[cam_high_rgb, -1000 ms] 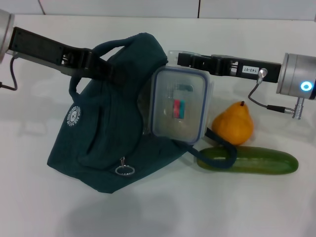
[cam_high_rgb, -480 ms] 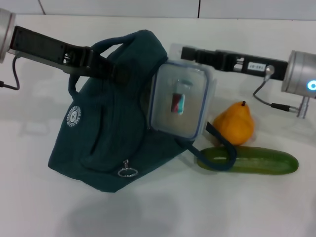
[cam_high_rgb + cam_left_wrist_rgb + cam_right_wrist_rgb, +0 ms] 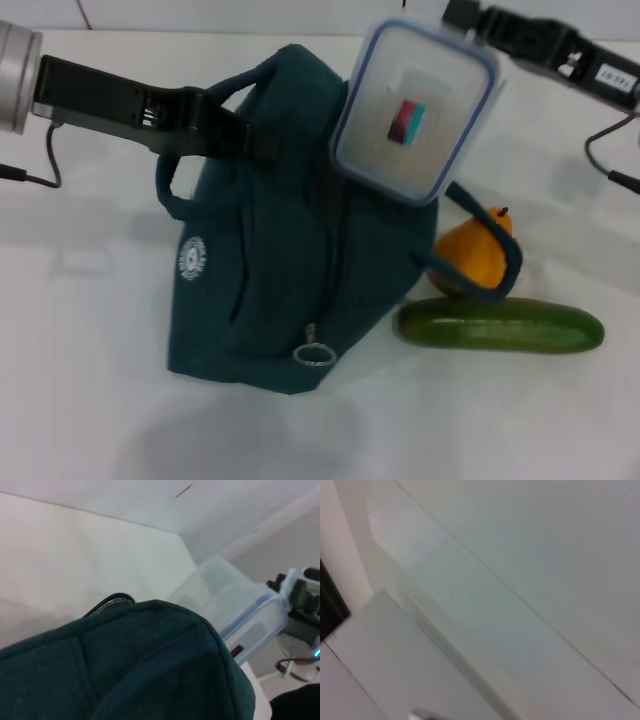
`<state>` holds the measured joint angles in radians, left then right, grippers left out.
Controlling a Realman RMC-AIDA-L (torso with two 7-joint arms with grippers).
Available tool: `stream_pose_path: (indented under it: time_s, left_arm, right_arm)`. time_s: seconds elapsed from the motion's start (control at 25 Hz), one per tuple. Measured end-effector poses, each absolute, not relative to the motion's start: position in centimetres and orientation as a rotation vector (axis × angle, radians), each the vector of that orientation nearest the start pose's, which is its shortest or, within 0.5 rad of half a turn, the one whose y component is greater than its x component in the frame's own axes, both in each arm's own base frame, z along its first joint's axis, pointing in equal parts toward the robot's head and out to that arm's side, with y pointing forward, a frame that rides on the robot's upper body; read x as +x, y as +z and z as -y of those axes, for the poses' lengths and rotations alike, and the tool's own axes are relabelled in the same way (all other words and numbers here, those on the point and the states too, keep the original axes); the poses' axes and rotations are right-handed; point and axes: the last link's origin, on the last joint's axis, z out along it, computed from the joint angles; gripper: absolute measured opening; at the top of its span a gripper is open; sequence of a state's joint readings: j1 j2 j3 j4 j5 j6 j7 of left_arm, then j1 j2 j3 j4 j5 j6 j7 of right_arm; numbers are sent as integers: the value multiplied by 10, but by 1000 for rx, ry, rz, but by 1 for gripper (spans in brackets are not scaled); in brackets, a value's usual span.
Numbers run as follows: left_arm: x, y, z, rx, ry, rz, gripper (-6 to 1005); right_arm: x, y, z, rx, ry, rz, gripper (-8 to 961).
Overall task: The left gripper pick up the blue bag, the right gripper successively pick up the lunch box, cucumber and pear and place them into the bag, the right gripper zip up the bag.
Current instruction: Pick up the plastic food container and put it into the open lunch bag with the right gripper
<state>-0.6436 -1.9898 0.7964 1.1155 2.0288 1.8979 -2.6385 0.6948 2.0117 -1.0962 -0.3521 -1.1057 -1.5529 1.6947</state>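
Note:
The lunch box point(image 3: 412, 118) lies slanted and wide across the narrow opening of the blue bag. Next, I tip it upright with my right gripper and lower its near end into the bag's opening point(image 3: 333, 198).
The blue bag point(image 3: 290, 230) stands on the white table, held up at its top edge by my left gripper point(image 3: 245, 142), which is shut on the fabric near a handle. The bag also covers the lower part of the left wrist view point(image 3: 125, 670). My right gripper point(image 3: 468, 18) is shut on the far edge of the lunch box point(image 3: 415, 110) and holds it tilted in the air, above the bag's right side. The lunch box also shows in the left wrist view point(image 3: 240, 615). The pear point(image 3: 480, 250) and the cucumber point(image 3: 500, 325) lie on the table right of the bag.
One bag handle point(image 3: 490, 275) loops over the pear's front. The ring zipper pull point(image 3: 313, 354) hangs low on the bag's front. White table surface lies in front and to the left. The right wrist view shows only pale blurred surfaces.
My right gripper has lifted the lunch box up and to the right, from beside the bag to above it. My left gripper has pulled the bag more upright and rightward.

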Motion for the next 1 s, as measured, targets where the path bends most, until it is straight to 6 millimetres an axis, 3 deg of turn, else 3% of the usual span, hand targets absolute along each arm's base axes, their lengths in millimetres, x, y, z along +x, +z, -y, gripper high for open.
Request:
stream_pose_path:
  time_s: [0.44,1.0]
  left_arm:
    - [-180,71,-347,-2677,-623,1737,39]
    - [-181,63,-343,-2698,-745,1763,39]
  right_arm:
    - [159,20,-367,-2403,1805,-1011,96]
    - [153,-12,-359,-2563,1665,-1028,97]
